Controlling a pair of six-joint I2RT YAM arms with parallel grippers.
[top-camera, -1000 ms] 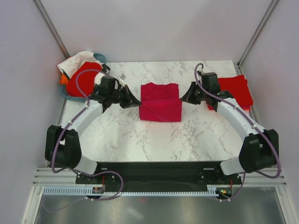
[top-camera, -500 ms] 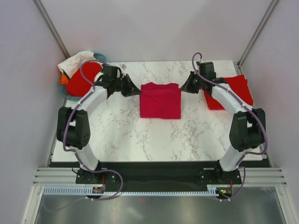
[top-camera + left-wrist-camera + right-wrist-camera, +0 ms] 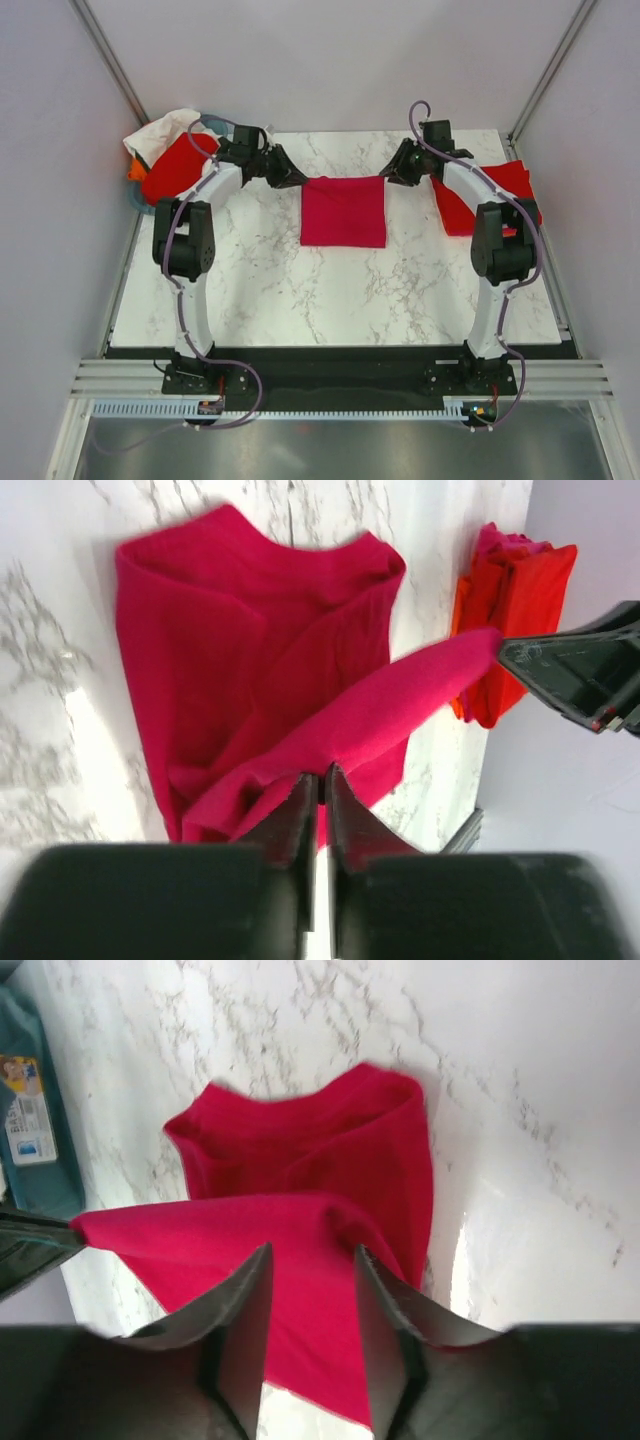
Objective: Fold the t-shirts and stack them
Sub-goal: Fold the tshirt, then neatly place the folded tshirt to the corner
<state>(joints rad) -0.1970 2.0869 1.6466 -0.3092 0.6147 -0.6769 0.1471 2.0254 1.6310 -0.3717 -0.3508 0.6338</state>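
The crimson-pink t-shirt's top layer [image 3: 215, 1225] is hanging above the t-shirt's loose far edge. Next, I squeeze the layers together with my right gripper at the t-shirt's far corner [image 3: 402, 1098] before I lift the t-shirt.
A crimson-pink t-shirt [image 3: 343, 212] lies folded into a rectangle at the middle of the table's far half. My left gripper [image 3: 297, 181] is at its far left corner and my right gripper [image 3: 391, 177] at its far right corner. In the left wrist view my left gripper [image 3: 320, 780] is shut on the shirt's [image 3: 230, 680] top fold, which stretches as a band across to the right gripper. In the right wrist view my right gripper [image 3: 312, 1255] stands open over the shirt [image 3: 300, 1160]. Bright red t-shirts [image 3: 498, 192] lie folded at the right edge.
A teal basket [image 3: 141, 205] at the far left corner holds a red garment [image 3: 172, 168] and a white cloth [image 3: 165, 130]. The basket [image 3: 35, 1140] also shows in the right wrist view. Marble table [image 3: 330, 290] ends at a wall just beyond the shirt.
Both arms have swung toward the far edge, carrying the shirt's top layer back with them. The shirt now lies flatter. The right jaws have opened.
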